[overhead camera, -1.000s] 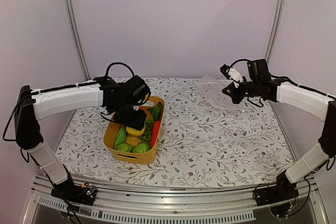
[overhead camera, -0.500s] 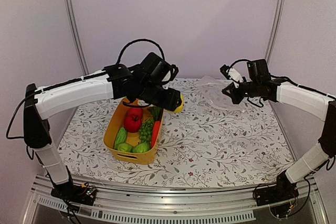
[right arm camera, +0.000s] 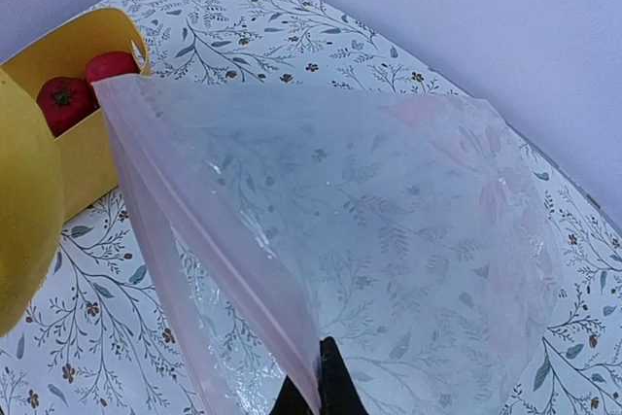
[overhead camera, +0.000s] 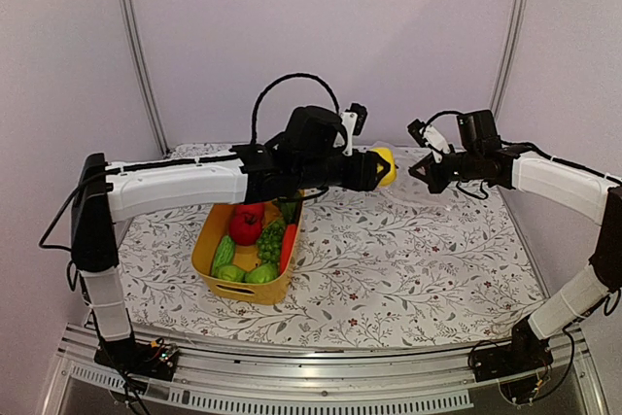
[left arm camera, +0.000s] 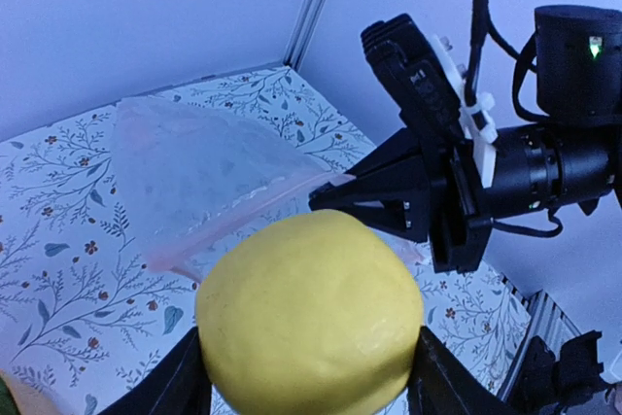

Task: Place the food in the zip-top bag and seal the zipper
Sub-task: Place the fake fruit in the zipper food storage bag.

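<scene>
I should keep my left gripper moving the yellow lemon into the bag's opening [left arm camera: 223,242], wide open ahead of it, until the lemon passes the pinkish zipper [left arm camera: 233,216], then release.
My left gripper [overhead camera: 382,169] is shut on the yellow lemon [overhead camera: 385,165], held in the air close to my right gripper [overhead camera: 425,170]. In the left wrist view the lemon [left arm camera: 309,313] fills the space between the fingers. My right gripper [right arm camera: 321,376] is shut on the upper mouth edge of the clear zip-top bag [right arm camera: 360,230], lifting it so the mouth gapes. The pinkish zipper [right arm camera: 209,240] runs along that edge. The bag [left arm camera: 199,167] lies just beyond the lemon. More food, a red tomato [overhead camera: 247,224], green grapes [overhead camera: 271,238] and a carrot [overhead camera: 288,245], lies in the basket.
The yellow basket [overhead camera: 233,284] stands at the left middle of the flowered table, under my left arm. Metal frame posts [overhead camera: 136,46] stand at the back corners. The table's right edge runs below my right arm.
My left arm has lifted the lemon out of the basket and carried it right and up, to just before the bag's mouth. My right gripper has stayed still holding the bag.
</scene>
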`<state>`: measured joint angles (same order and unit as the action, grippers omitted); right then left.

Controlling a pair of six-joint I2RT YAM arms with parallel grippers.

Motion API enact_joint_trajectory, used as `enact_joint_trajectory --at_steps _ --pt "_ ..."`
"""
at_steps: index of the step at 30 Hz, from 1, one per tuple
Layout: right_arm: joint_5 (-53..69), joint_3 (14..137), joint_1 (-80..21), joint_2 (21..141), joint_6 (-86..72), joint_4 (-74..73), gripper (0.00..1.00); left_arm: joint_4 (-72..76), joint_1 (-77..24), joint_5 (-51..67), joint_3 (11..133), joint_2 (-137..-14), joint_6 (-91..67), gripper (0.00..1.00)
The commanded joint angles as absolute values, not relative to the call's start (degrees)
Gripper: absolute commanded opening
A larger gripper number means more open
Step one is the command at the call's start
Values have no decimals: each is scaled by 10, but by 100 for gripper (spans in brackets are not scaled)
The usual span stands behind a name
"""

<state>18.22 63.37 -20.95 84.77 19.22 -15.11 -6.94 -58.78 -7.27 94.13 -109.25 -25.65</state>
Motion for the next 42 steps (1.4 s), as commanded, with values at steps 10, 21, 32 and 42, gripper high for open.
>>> enact_joint_trajectory --at_steps 10,21,32,42 --pt "194 657 -213 843 148 -167 0 97 -592 -122 962 -1205 -302 49" --pt "237 657 -212 836 144 -173 0 20 -589 -241 1065 -1282 -372 52" --pt "234 658 -212 827 135 -173 0 -31 -587 -254 1147 -1325 -385 95" --pt "170 654 -211 832 138 -160 0 50 -607 -251 1082 -1244 -308 100"
